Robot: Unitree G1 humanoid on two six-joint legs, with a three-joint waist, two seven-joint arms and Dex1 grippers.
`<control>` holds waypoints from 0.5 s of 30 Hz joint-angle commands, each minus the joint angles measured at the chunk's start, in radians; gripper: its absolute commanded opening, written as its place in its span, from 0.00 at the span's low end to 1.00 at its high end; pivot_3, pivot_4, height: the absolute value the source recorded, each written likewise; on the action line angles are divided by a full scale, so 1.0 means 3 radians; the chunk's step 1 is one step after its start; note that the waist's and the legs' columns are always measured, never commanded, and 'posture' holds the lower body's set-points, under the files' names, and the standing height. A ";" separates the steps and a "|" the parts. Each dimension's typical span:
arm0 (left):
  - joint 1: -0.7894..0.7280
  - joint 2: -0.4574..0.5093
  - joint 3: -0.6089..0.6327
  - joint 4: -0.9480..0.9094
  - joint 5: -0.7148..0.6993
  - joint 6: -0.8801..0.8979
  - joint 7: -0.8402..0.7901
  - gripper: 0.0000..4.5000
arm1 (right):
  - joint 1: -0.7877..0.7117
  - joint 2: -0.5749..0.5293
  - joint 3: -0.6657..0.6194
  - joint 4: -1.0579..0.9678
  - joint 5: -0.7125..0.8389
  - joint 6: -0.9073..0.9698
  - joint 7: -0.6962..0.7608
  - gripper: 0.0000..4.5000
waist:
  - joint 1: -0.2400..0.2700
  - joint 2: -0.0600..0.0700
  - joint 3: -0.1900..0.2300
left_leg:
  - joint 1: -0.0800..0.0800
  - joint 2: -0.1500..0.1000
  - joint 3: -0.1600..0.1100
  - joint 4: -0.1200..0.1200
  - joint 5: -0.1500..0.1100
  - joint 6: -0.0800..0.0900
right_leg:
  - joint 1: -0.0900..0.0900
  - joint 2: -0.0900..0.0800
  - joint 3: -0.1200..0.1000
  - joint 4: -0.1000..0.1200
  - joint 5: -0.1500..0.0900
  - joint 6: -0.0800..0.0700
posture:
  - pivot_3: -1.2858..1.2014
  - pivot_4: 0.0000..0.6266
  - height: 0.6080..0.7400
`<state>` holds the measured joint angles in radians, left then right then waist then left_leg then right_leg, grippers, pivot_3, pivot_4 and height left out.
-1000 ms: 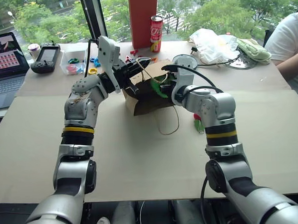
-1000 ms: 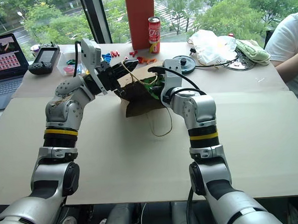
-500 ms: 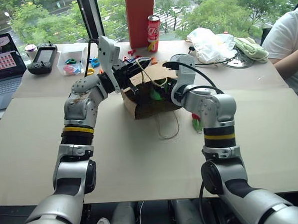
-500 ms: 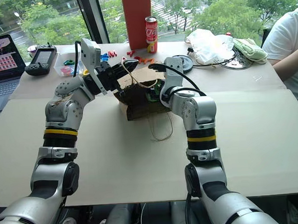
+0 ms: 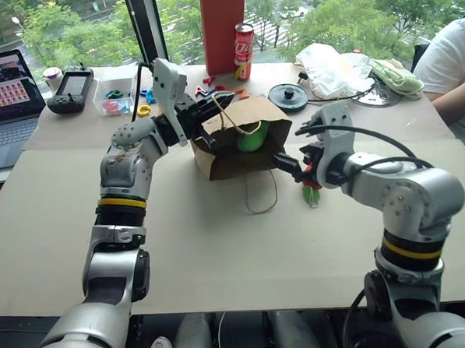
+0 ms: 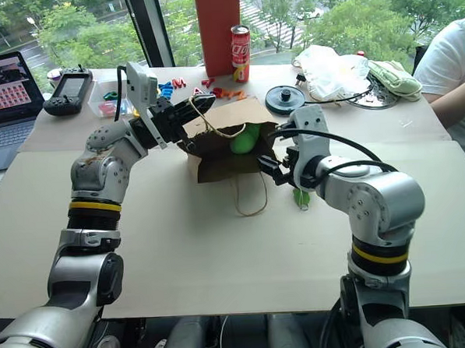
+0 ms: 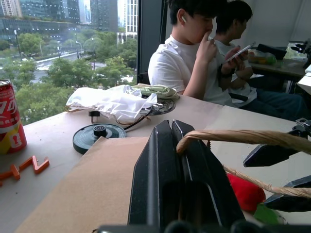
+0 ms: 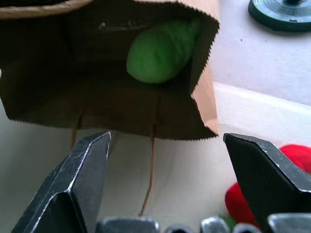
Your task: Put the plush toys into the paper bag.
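Observation:
I keep moving my open right gripper, as the red chili plush (image 8: 297, 159) lies clear of the paper bag, until its fingers straddle the plush by its green leaf (image 5: 312, 195).
The brown paper bag (image 5: 224, 155) lies on its side, its mouth facing me. My left gripper (image 5: 214, 105) is shut on the bag's upper cord handle (image 7: 233, 136) and holds the mouth up. Just inside the mouth lies the lime-green plush toy (image 5: 252, 137), also clear in the right wrist view as a green plush (image 8: 163, 51). In front of the mouth hovers my right gripper (image 5: 297, 163), open with nothing between its fingers. The red chili plush (image 5: 310, 187) lies on the table just right of the bag, partly hidden by that gripper.
At the back stand a red can (image 5: 243, 42) and an orange pillar (image 5: 224, 18). A black disc (image 5: 288, 97), a white plastic bag (image 5: 332, 67) and a green quilted mitt (image 5: 395, 76) lie back right. A laptop (image 5: 6, 100) and controller (image 5: 70, 90) sit back left. A person (image 5: 454, 61) sits at right.
My right gripper came out of the bag's mouth, toward me and to the right, and opened. The green plush stayed inside the bag. The left gripper kept still on the handle.

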<state>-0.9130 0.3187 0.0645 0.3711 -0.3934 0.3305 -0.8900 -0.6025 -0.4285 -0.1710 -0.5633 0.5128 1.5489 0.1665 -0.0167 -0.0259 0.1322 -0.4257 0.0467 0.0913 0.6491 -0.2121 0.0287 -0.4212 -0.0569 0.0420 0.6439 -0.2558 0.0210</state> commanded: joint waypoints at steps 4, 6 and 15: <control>-0.0073 -0.0028 0.0024 -0.0042 -0.0035 -0.0051 -0.0003 0.00 | 0.0343 -0.0055 0.0126 -0.0009 -0.0474 -0.0131 -0.0371 0.92 | -0.0003 -0.0001 0.0000 | 0.0006 0.0000 -0.0001 0.0000 0.0002 0.0002 | 0.0001 0.0003 0.0002 -0.0007 0.0000 0.0000 | 0.52 0.24 0.99; -0.0076 -0.0032 0.0021 -0.0038 -0.0033 -0.0051 -0.0008 0.00 | 0.0438 0.0071 0.0172 0.0090 -0.0569 -0.0265 -0.0444 0.92 | 0.0000 -0.0001 0.0000 | 0.0005 0.0000 -0.0002 0.0001 0.0002 0.0002 | 0.0001 0.0003 0.0002 -0.0007 0.0000 0.0000 | 0.52 0.24 0.99; -0.0090 -0.0034 0.0018 -0.0037 -0.0029 -0.0044 -0.0014 0.00 | 0.0453 0.0614 0.0153 0.0731 -0.0967 -0.0964 -0.0749 0.92 | 0.0008 0.0000 0.0000 | 0.0005 -0.0004 -0.0002 0.0001 0.0003 0.0001 | 0.0001 0.0001 0.0005 -0.0007 0.0000 0.0000 | 0.52 0.24 0.99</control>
<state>-0.9132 0.3063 0.0622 0.3754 -0.3934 0.3305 -0.8908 -0.4486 -0.2502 -0.0978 -0.3598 0.2502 1.3302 -0.0404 -0.0142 -0.0260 0.1322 -0.4246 0.0453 0.0908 0.6495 -0.2112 0.0291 -0.4211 -0.0569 0.0433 0.6418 -0.2559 0.0210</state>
